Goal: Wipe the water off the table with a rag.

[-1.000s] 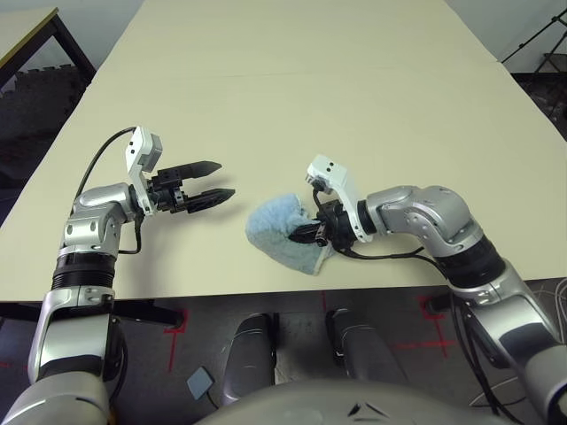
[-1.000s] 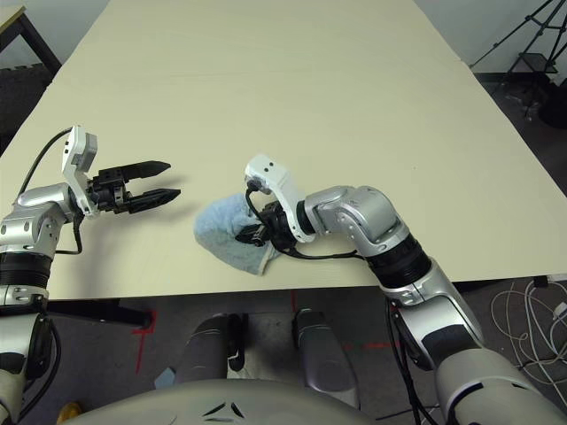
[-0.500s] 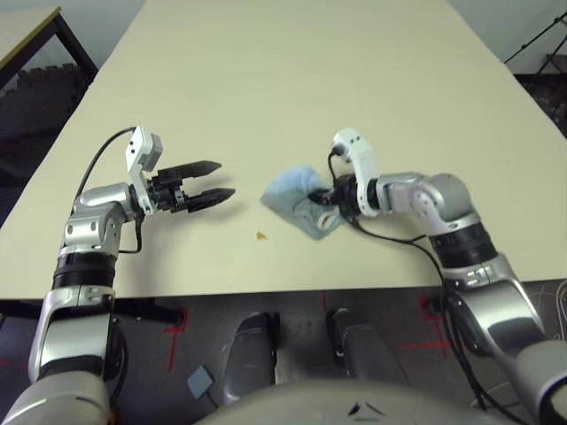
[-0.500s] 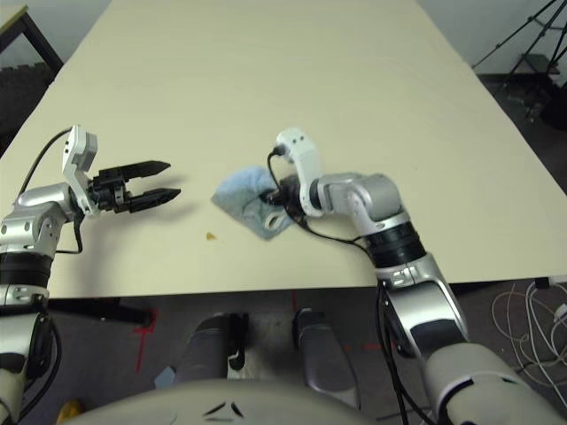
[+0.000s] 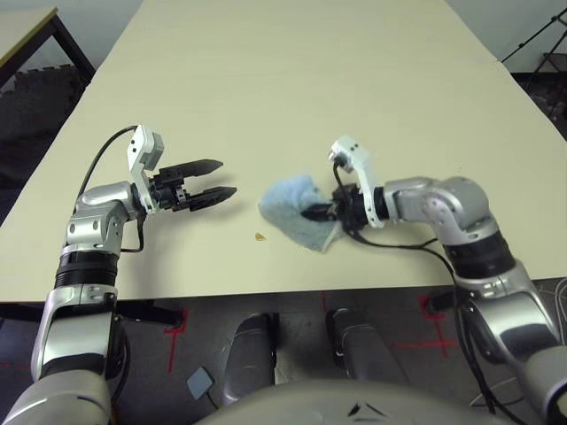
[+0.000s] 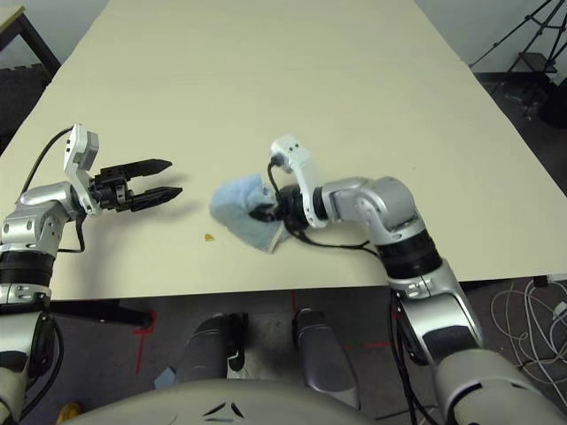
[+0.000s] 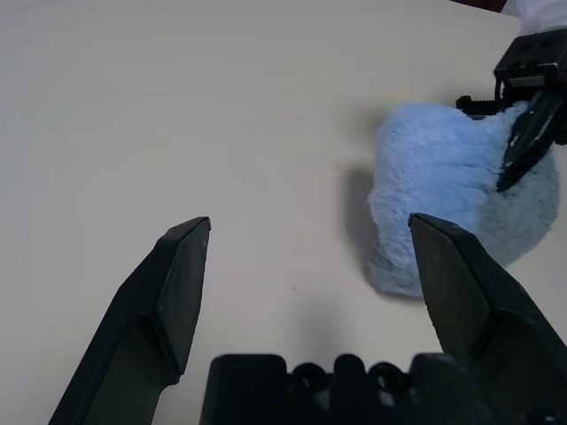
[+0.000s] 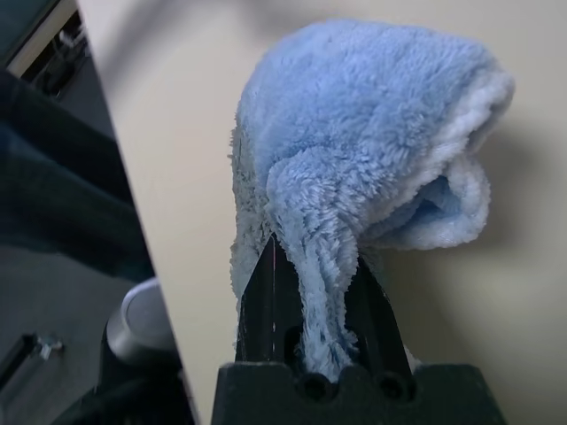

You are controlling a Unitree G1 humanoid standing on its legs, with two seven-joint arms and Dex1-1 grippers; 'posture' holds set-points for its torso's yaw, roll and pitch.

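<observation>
The amber drop of water (image 5: 260,236) lies uncovered next to the rag, so I should use my right gripper to sweep the rag over the drop toward the front edge of the table.
The light blue rag (image 5: 288,215) lies bunched on the pale beige table (image 5: 310,71), near its front edge and about mid-width. My right gripper (image 5: 312,212) is shut on a fold of the rag (image 8: 354,142), reaching in from the right and holding that fold a little above the top. One small amber drop of water (image 5: 260,236) sits just front-left of the rag, uncovered. My left gripper (image 5: 227,179) hovers open and empty to the left of the rag, pointing toward it. From the left wrist, the rag (image 7: 443,195) shows beyond the spread fingers (image 7: 182,266).
The table's front edge runs just below the rag and the drop. A smaller tan-topped table (image 5: 22,27) stands at the far left, and a black tripod (image 5: 536,40) at the far right. Dark floor with red tape marks (image 5: 177,320) lies below.
My right gripper dragged the rag away from the front edge, uncovering the amber drop, then brought it a little way back toward it. The left arm has stayed still.
</observation>
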